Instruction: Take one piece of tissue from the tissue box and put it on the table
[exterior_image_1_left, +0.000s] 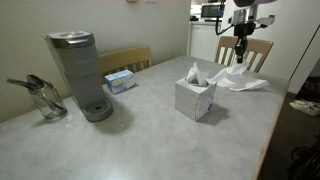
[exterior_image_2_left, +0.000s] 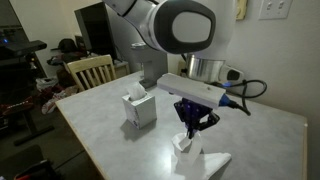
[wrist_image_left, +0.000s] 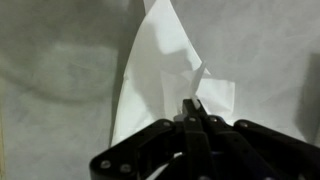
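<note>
The white tissue's lower part (exterior_image_2_left: 203, 164) is spread over the grey table, away from the tissue box. My gripper keeps going down and lets go close above the table (exterior_image_2_left: 186, 153).
A white tissue box (exterior_image_1_left: 195, 98) stands upright near the middle of the grey table (exterior_image_1_left: 140, 140), with a tissue sticking out of its top. It also shows in an exterior view (exterior_image_2_left: 139, 108). My gripper (exterior_image_2_left: 192, 128) hangs low over the table beyond the box, also seen in an exterior view (exterior_image_1_left: 240, 47). It is shut on a white tissue (wrist_image_left: 160, 70), pinched at the fingertips (wrist_image_left: 195, 102). The tissue (exterior_image_2_left: 184, 144) droops down onto the table. More crumpled white tissue (exterior_image_1_left: 240, 80) lies flat on the table under and beside it.
A grey coffee machine (exterior_image_1_left: 80, 75), a glass jug with utensils (exterior_image_1_left: 42, 98) and a small blue box (exterior_image_1_left: 120, 80) stand along one side of the table. Wooden chairs (exterior_image_1_left: 246, 52) (exterior_image_2_left: 90, 70) stand at the table's edges.
</note>
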